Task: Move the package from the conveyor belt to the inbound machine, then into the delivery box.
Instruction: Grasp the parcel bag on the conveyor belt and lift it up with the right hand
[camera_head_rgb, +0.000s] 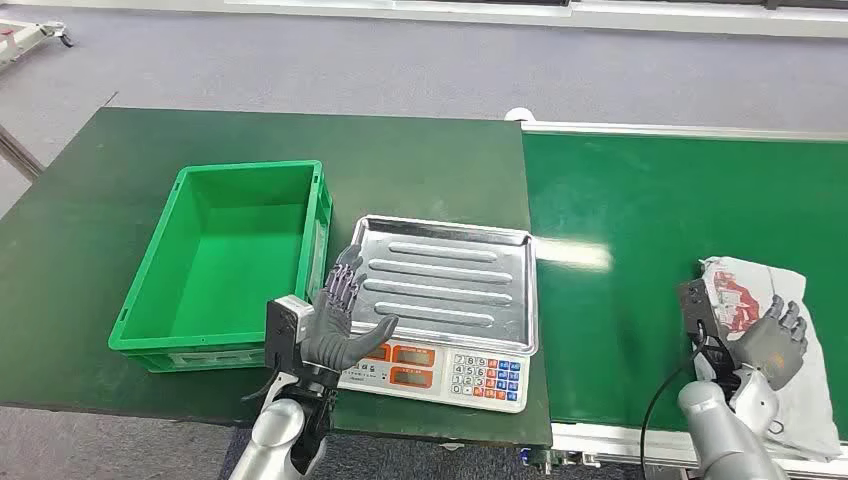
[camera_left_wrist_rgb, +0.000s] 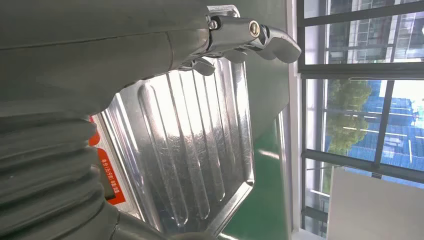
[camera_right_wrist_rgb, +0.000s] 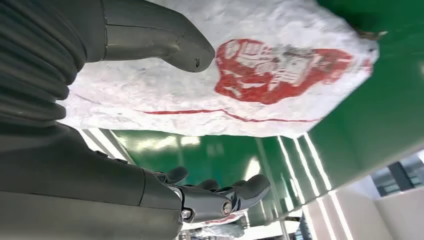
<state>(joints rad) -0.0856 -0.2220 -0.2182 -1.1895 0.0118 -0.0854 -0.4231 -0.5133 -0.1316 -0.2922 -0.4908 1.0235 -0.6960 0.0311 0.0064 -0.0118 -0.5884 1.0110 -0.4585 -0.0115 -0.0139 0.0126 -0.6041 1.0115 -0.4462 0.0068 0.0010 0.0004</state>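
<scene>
My right gripper will have the white package bunch into folds around it when I lift the package, because the wavy red stripe shows that the package's skin is loose and wrinkled.
A white package with red print lies on the green conveyor belt at the near right. My right hand hovers over its near part with fingers spread and holds nothing. In the right wrist view the thumb stands in front of the package, and the fingers are apart from it, with green belt between. My left hand is open, thumb to the right, at the front left corner of the inbound scale's silver tray. The ribbed tray is bare beneath the left fingers.
An empty green delivery crate stands left of the scale on the dark green table. The scale's keypad and red displays face me. A metal rail edges the belt's far side, with grey floor beyond.
</scene>
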